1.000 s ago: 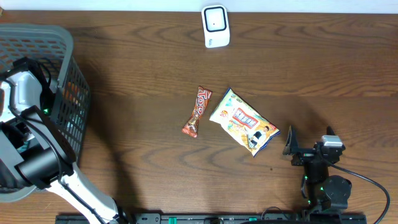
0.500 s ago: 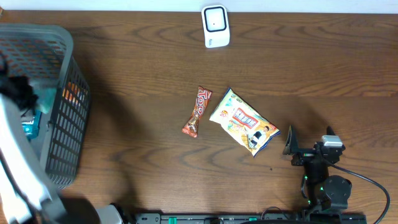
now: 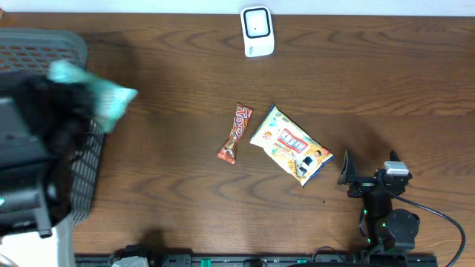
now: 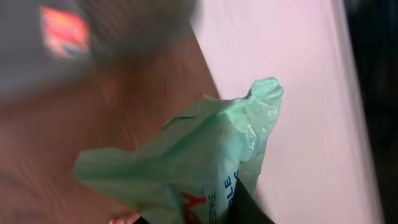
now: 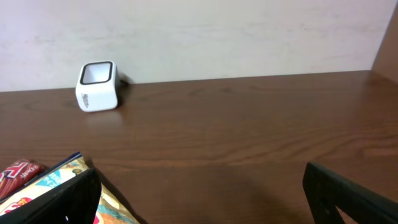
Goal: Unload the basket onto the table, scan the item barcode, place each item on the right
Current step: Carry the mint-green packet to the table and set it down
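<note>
The pale green packet (image 3: 114, 101) is above the basket's rim, and there is open wood (image 3: 246, 178) near the red candy bar, so my left gripper keeps going there and lets go of the packet.
A pale green plastic packet (image 4: 199, 149) with red and blue print fills the left wrist view, pinched at its lower end between the dark fingers of my left gripper (image 4: 199, 218). From overhead the packet (image 3: 96, 93) is blurred and raised over the basket's right side, with the left gripper (image 3: 74, 104) shut on it. The white barcode scanner (image 3: 257, 31) stands at the table's far edge and also shows in the right wrist view as the scanner (image 5: 97, 86). My right gripper (image 3: 367, 174) rests open near the front right, empty (image 5: 205, 193).
The grey mesh basket (image 3: 82, 174) stands at the left edge, partly hidden by my left arm. A red candy bar (image 3: 235, 132) and a yellow snack bag (image 3: 291, 145) lie mid-table. A pale wall (image 5: 199, 31) runs behind the scanner.
My left arm has come up out of the basket with the green packet and swung right, towards the camera. The right arm and the table items have not moved.
</note>
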